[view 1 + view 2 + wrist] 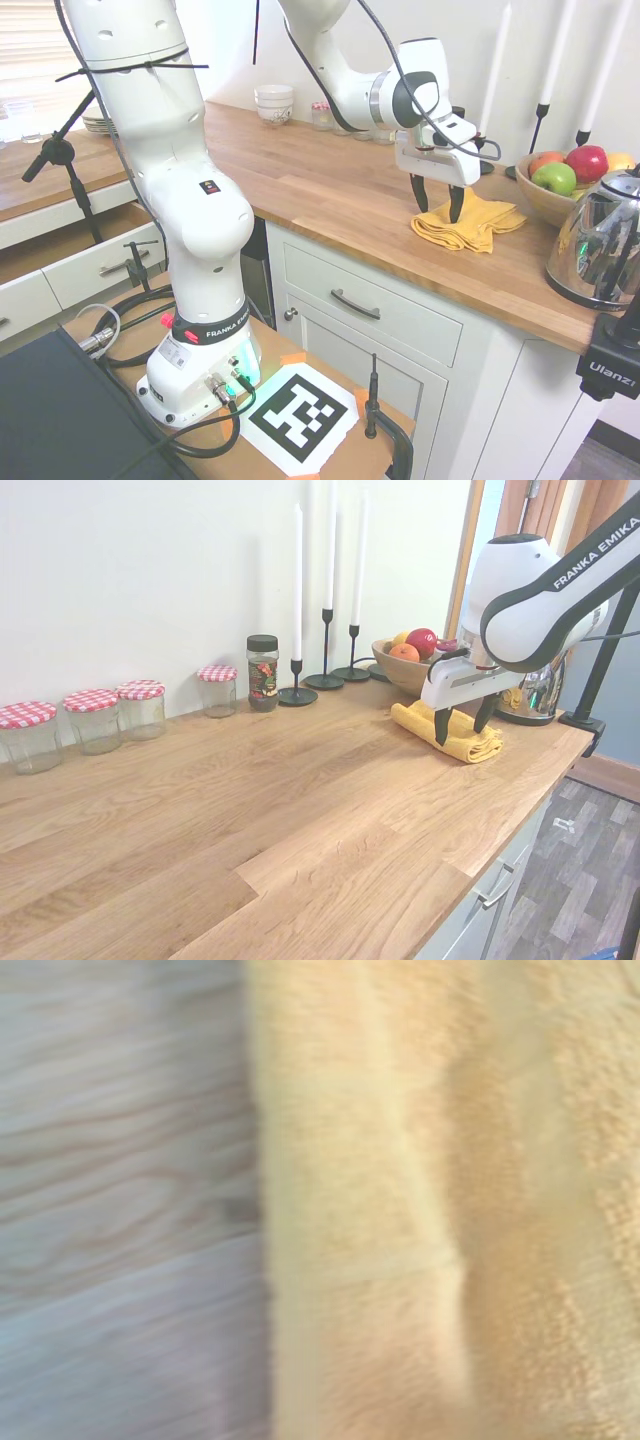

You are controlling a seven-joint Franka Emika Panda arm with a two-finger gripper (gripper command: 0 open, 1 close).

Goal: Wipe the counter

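My gripper will wipe, and the yellow cloth (478, 221) should slide along the counter as one bunched pad, because its folded layers (438, 234) lie stacked together.
The counter (330, 190) (250, 810) is a long warm-brown wooden top over white cabinets. A folded yellow cloth (468, 225) (450, 732) lies on it near the fruit bowl. My gripper (438, 203) (462, 724) hangs directly over the cloth, open, with its two dark fingertips spread and reaching down to the cloth's top. In the wrist view the yellow cloth (450, 1200) fills most of the picture, with bare counter wood (120, 1200) beside it.
A wooden bowl of fruit (565, 180) (410, 660) and a metal kettle (600, 245) stand close beyond the cloth. Black candlesticks with white candles (325, 675), a spice jar (263, 672) and several check-lidded jars (140, 708) line the wall. White bowls (274, 104) sit at the counter's back.
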